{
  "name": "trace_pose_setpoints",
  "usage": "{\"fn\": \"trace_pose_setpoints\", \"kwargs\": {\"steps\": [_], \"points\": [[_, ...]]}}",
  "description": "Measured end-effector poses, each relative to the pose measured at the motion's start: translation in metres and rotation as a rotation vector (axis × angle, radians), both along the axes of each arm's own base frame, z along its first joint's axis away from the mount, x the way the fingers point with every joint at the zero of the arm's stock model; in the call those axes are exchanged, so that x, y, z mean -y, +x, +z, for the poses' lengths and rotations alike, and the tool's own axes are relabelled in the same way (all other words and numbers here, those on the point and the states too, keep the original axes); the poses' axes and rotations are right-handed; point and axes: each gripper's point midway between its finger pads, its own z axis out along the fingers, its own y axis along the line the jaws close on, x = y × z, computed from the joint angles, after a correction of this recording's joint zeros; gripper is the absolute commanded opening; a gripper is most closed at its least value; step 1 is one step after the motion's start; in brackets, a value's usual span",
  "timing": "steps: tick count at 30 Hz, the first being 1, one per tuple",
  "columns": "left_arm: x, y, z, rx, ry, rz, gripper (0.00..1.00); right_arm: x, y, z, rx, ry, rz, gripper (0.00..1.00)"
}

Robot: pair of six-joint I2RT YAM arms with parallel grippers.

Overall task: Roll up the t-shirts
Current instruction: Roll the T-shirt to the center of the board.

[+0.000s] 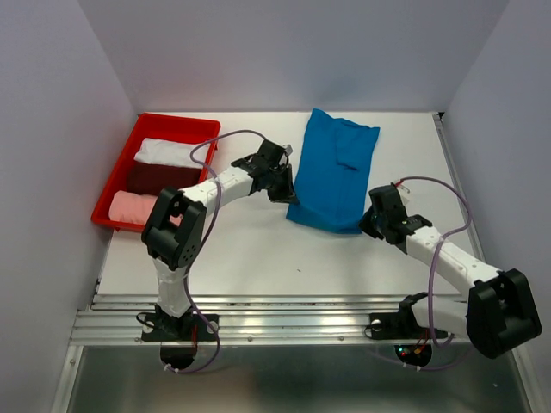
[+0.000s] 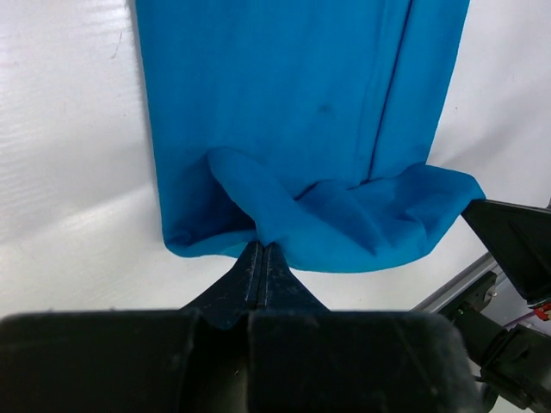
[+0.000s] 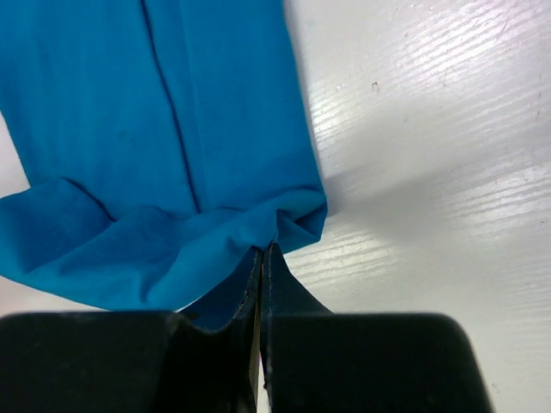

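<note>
The blue t-shirt's far end [image 1: 324, 117] lies up at the back wall, so my grippers should lay the t-shirt's near hem [image 1: 327, 221] over, regrasp it and drag the t-shirt closer before rolling.
A bright blue t-shirt [image 1: 334, 168], folded into a long strip, lies on the white table and reaches toward the back. Its near hem is bunched and slightly lifted. My left gripper [image 1: 285, 194] is shut on the hem's near left corner; the left wrist view shows the jaws pressed together on a fold of blue cloth [image 2: 284, 215] at the left gripper's [image 2: 261, 247] tip. My right gripper [image 1: 369, 225] is shut on the near right corner, pinching the blue t-shirt [image 3: 146, 129] at the right gripper's [image 3: 264, 251] tip. Rolled white [image 1: 168, 152], maroon [image 1: 164, 177] and pink [image 1: 133, 207] t-shirts lie in a tray.
The red plastic tray [image 1: 118, 168] holding the three rolled shirts stands at the table's left side, close to the left arm's elbow. Grey walls enclose the table at the left, back and right. A metal rail [image 1: 284, 314] runs along the near edge.
</note>
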Motion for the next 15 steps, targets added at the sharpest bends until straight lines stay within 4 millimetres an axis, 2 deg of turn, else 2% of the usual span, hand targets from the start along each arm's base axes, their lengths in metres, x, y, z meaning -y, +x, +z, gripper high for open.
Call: {"fn": "trace_pose_setpoints", "kwargs": {"steps": [15], "points": [[0.010, 0.041, -0.008, 0.016, 0.020, 0.011, 0.00, 0.011, 0.020, -0.011, -0.041, -0.058, -0.029, 0.04]]}}
